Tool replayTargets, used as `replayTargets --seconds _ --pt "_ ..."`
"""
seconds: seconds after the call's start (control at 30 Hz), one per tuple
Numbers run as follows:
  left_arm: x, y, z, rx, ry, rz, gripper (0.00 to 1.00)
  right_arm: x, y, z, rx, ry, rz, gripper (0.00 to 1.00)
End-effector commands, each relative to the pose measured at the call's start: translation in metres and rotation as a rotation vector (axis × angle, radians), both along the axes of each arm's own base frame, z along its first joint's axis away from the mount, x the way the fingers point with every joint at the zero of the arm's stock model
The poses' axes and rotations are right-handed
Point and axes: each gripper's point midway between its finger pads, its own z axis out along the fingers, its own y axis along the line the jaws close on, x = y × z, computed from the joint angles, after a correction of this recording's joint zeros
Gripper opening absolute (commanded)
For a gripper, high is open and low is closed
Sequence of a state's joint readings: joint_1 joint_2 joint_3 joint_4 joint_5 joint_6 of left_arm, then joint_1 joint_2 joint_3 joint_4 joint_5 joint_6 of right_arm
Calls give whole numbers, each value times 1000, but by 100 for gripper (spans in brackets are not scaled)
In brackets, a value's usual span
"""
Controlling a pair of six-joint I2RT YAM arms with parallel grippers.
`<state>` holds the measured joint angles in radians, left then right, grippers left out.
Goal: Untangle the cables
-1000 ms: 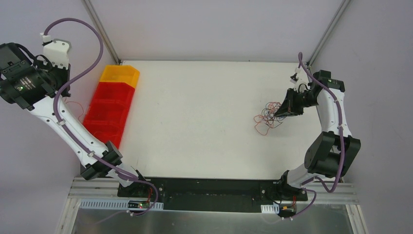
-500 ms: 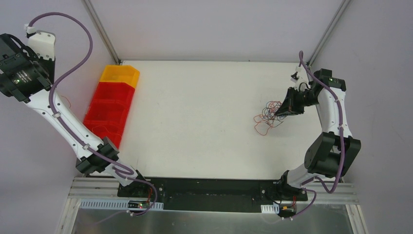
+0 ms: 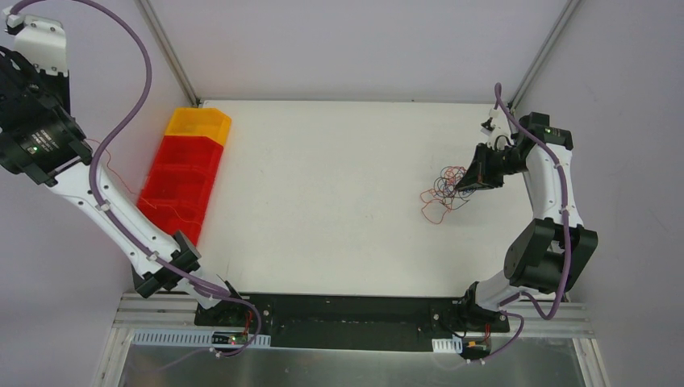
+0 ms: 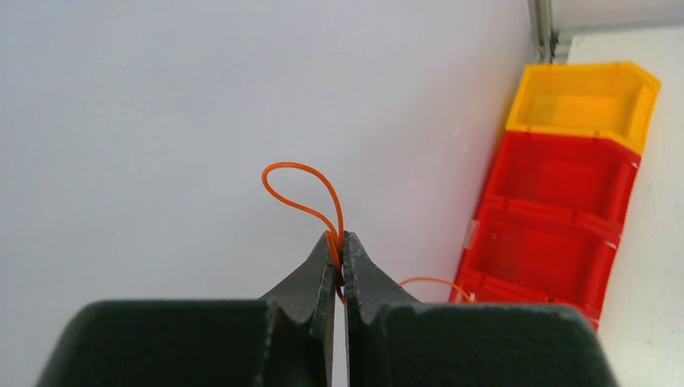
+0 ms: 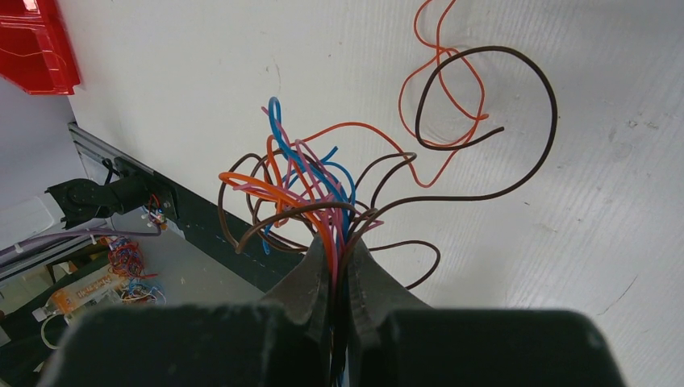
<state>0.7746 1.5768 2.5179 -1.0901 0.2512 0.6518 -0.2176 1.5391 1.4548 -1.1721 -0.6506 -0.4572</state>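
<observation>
My left gripper should swing back and lower the loose orange-red cable [image 3: 121,178] into the nearest red bin [image 3: 185,216], because it is holding the cable out past the red bins.
A tangle of thin curly cables [image 3: 443,191] in orange-red, blue, pink and dark brown hangs from my right gripper, above the white table [image 3: 339,201] at the right. My right gripper [image 3: 463,187] is shut on several strands of that tangle [image 5: 323,173]; the strands run down between its fingertips [image 5: 310,274]. My left gripper [image 4: 339,242] is off the table's left side. It is shut on a single orange-red cable [image 4: 300,172], which loops above the tips and trails toward the red bins. This cable shows faintly in the top view [image 3: 113,171].
A row of red bins [image 3: 181,181] with a yellow bin [image 3: 200,123] at its far end stands along the table's left edge; they also show in the left wrist view [image 4: 556,218]. Grey walls surround the table. A metal rail [image 3: 355,306] runs along the near edge.
My left arm has swung up and further left, off the table, carrying the orange-red cable. My right arm and the tangle have stayed put.
</observation>
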Motion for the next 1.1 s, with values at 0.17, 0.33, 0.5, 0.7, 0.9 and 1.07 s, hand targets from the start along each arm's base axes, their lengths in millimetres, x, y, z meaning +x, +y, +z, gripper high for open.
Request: replayTargets --seconds 0.17,0.33,0.5,0.7,0.9,1.07 --pt "-23 -17 87 175 -271 30 0 1 1 11 -8 -21 13 0" --pt "-26 -10 101 226 -301 64 0 1 1 11 -13 -20 14 0" --pt "-25 -20 115 247 -348 25 0 2 1 11 -13 -19 14 0" --pt "-18 -8 86 207 -275 40 0 2 2 10 -10 -17 15 0" --pt "-11 2 55 168 -198 42 0 0 2 9 -19 -19 21 0" --pt "-5 5 14 111 -109 27 0 -4 1 6 -27 -17 31 0"
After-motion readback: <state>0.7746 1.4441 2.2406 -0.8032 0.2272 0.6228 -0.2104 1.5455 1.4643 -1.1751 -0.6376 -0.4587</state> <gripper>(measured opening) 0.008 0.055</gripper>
